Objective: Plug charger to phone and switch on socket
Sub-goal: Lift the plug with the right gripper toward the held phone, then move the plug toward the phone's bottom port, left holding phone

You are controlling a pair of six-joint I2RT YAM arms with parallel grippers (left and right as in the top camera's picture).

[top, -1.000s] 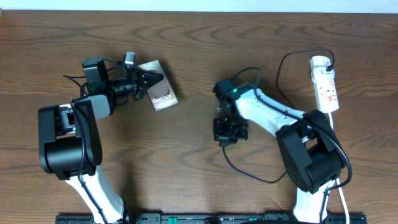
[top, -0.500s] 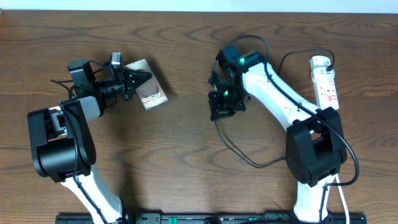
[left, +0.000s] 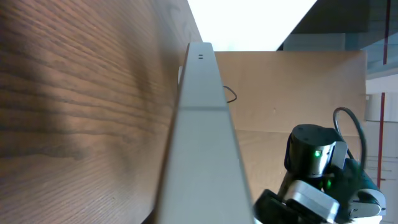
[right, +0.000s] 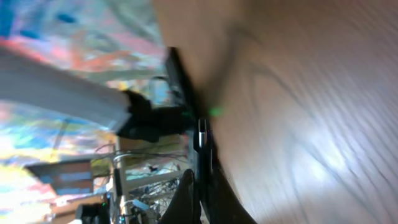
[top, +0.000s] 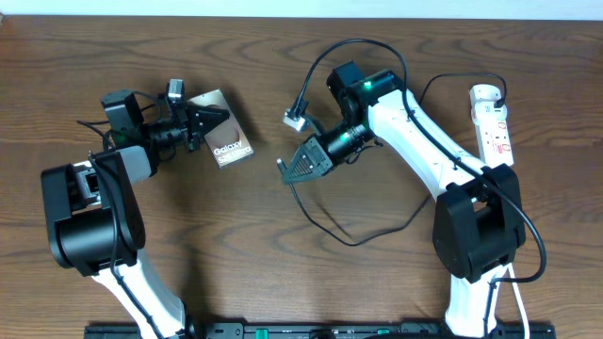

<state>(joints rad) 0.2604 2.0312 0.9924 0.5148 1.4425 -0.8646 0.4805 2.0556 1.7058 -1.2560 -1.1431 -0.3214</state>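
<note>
The charger cable's tip (top: 281, 163) is off to one side of the phone's lettered end, so my right gripper should line it up below that end (top: 242, 172) first and then push it in.
The bronze-brown phone (top: 229, 146) with white lettering is held at its left long edge by my left gripper (top: 215, 120), which is shut on it at the table's upper left. In the left wrist view the phone (left: 202, 143) shows edge-on as a grey band. My right gripper (top: 287, 169) points left, a short gap to the right of the phone, and is shut on the tip of the black charger cable (top: 353, 240), which loops down behind it. In the right wrist view the fingers (right: 200, 186) pinch the black connector (right: 203, 140). The white socket strip (top: 493, 127) lies at the far right.
The white cord (top: 509, 188) runs down from the socket along the right arm's base. A thin black lead (top: 438, 87) curves near the socket's top end. The right arm (left: 314, 158) shows beyond the phone in the left wrist view.
My right gripper swung left and up with the charger tip, trailing the cable, and now points at the phone. The left gripper shifted the phone slightly left, then stayed still.
</note>
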